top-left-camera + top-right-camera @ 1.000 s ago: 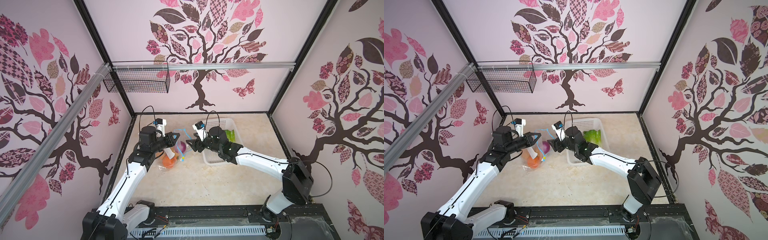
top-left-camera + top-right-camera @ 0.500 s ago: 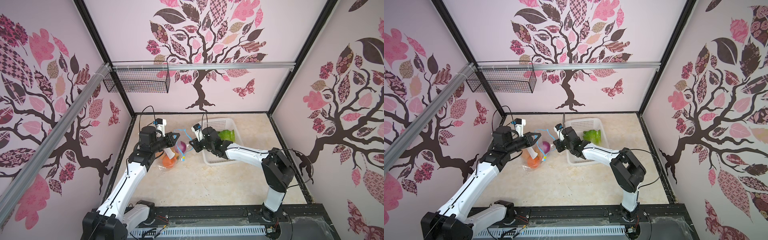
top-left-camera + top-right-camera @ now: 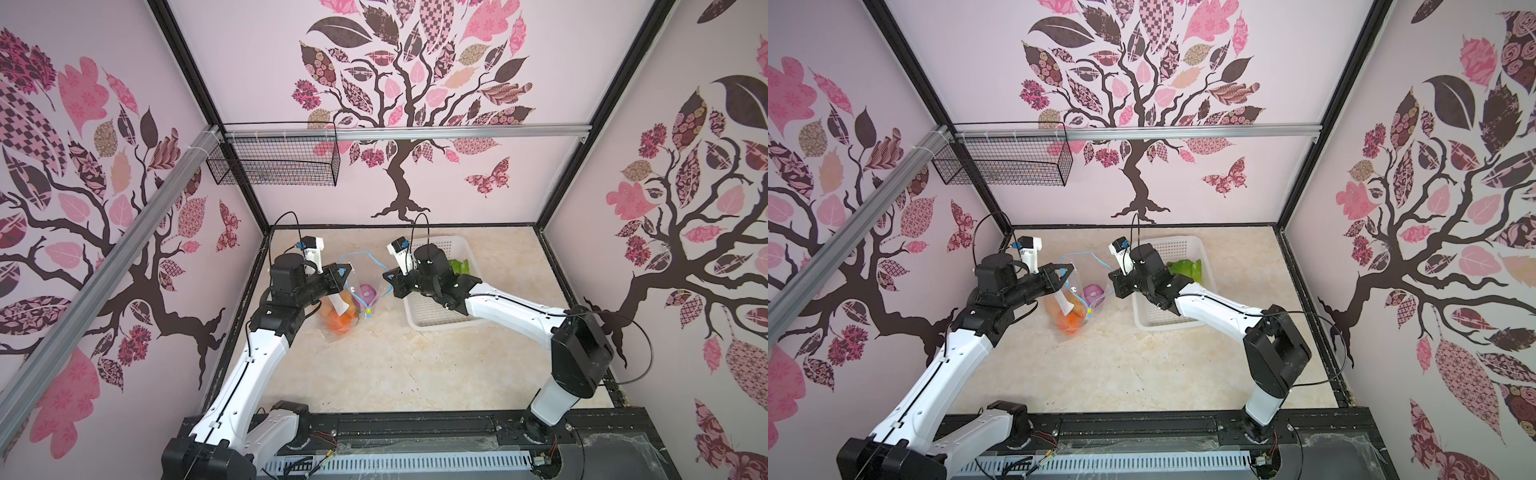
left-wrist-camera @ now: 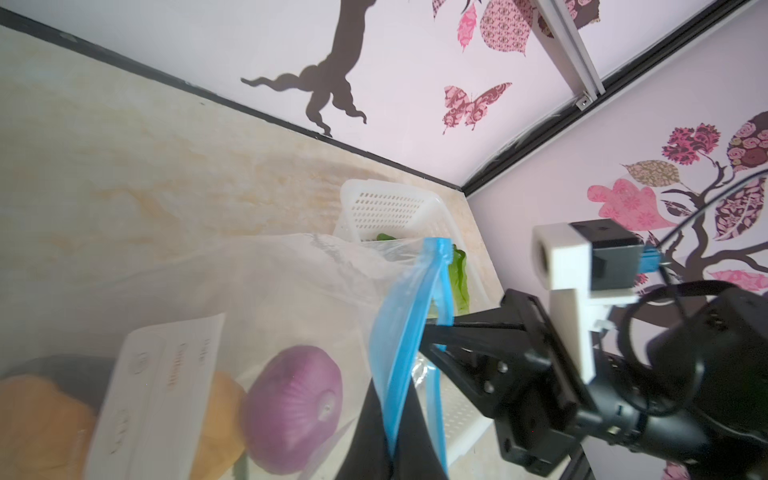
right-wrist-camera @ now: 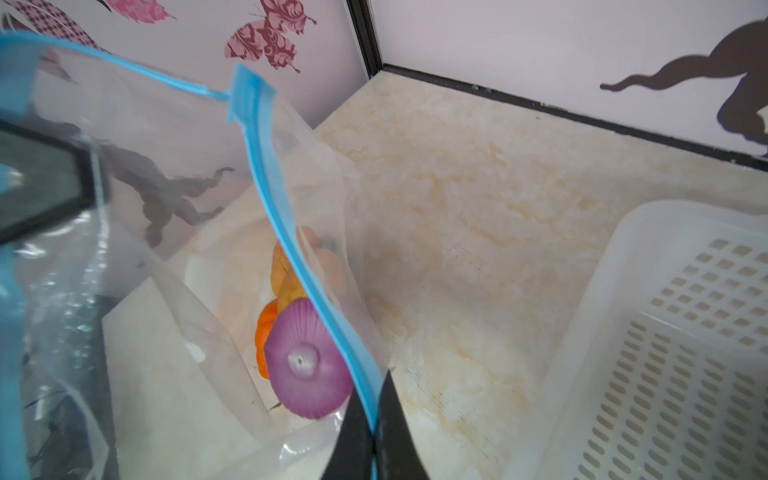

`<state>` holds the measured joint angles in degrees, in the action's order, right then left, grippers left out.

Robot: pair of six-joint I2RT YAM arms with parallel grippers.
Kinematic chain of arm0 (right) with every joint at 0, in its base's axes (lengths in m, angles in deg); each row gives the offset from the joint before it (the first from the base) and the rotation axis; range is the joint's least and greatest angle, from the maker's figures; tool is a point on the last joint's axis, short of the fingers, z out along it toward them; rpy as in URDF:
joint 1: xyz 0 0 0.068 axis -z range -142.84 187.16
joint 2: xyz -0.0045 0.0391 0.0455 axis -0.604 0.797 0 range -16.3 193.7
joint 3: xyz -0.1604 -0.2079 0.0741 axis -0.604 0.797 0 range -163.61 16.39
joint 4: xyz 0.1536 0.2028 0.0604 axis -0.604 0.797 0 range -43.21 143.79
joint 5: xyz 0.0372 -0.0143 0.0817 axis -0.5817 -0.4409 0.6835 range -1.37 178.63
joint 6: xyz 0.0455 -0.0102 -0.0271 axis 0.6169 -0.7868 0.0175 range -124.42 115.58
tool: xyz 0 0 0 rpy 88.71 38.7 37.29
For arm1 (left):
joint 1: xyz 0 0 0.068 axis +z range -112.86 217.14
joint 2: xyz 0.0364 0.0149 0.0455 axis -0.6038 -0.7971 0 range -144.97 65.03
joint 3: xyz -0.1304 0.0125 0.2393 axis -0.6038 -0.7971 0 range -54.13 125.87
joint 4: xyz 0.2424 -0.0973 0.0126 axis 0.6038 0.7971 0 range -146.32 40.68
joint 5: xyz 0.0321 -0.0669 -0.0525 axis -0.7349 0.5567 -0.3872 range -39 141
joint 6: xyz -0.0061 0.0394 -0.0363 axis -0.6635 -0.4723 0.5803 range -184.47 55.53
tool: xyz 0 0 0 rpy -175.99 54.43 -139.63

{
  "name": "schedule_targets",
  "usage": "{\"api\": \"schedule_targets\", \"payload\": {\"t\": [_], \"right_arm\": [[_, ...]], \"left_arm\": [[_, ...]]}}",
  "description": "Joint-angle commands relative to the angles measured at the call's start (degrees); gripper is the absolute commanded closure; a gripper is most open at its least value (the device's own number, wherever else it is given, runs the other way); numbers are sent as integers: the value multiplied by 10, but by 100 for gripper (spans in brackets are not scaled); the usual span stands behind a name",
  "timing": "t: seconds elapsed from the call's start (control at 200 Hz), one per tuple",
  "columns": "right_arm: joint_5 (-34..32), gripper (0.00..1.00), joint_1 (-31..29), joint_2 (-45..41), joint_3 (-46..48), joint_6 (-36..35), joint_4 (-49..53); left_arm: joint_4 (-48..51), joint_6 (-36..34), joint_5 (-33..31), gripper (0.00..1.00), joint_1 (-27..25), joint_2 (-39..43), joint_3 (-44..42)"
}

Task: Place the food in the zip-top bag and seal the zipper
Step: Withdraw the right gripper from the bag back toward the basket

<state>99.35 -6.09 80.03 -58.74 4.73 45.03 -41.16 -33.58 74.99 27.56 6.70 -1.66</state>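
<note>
The robot's two grippers are both holding the zipper [image 3: 380,261] while the green cabbage lies in the basket, so next the right gripper lets go of its side and reaches for the cabbage [image 3: 458,266].
The clear zip-top bag [image 3: 353,301] [image 3: 1077,301] hangs open between both grippers, its bottom resting on the table. My left gripper [image 3: 347,271] [image 4: 392,436] is shut on one side of the light blue zipper [image 4: 401,345]. On the opposite side of the zipper [image 5: 282,216], my right gripper [image 3: 384,283] [image 5: 374,419] is shut too. Inside the bag lie a purple onion [image 4: 293,409] [image 5: 307,376], an orange pumpkin [image 3: 338,322] and other orange food behind the white label [image 4: 158,386]. The yellow slider [image 3: 368,311] dangles at the zipper's low end. A green cabbage [image 3: 459,266] [image 3: 1185,268] lies in the basket.
The white perforated basket [image 3: 432,320] [image 5: 623,291] stands just right of the bag, under my right arm. A black wire basket [image 3: 274,166] hangs on the back wall rail. Walls close the table on three sides.
My right gripper has shut on the bag's blue zipper edge, and the right arm's elbow has swung outward. The left gripper has moved a little to the left, keeping its hold.
</note>
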Motion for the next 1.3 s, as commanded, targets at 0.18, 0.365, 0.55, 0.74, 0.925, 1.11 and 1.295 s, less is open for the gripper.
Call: {"api": "schedule_targets", "payload": {"t": [0.18,0.365,0.55,0.74,0.925,1.11,1.295], "right_arm": [[36,100,3,-27,-110,-20,35],[57,100,3,-20,-112,-9,53],[17,100,4,-25,-80,-3,62],[-4,100,30,-15,-41,33,73],[-5,86,39,-8,-24,34,69],[-65,21,41,-39,-20,26,73],[-136,0,54,-97,1,1,88]], "left_arm": [[64,-75,-105,100,4,82,89],[83,-86,-107,100,5,88,114],[45,-70,-40,100,5,59,87],[2,-34,30,100,4,9,38],[2,-36,41,100,-8,-13,32],[-2,-42,37,100,-10,-26,22],[-7,-40,39,100,-10,-52,18]]}}
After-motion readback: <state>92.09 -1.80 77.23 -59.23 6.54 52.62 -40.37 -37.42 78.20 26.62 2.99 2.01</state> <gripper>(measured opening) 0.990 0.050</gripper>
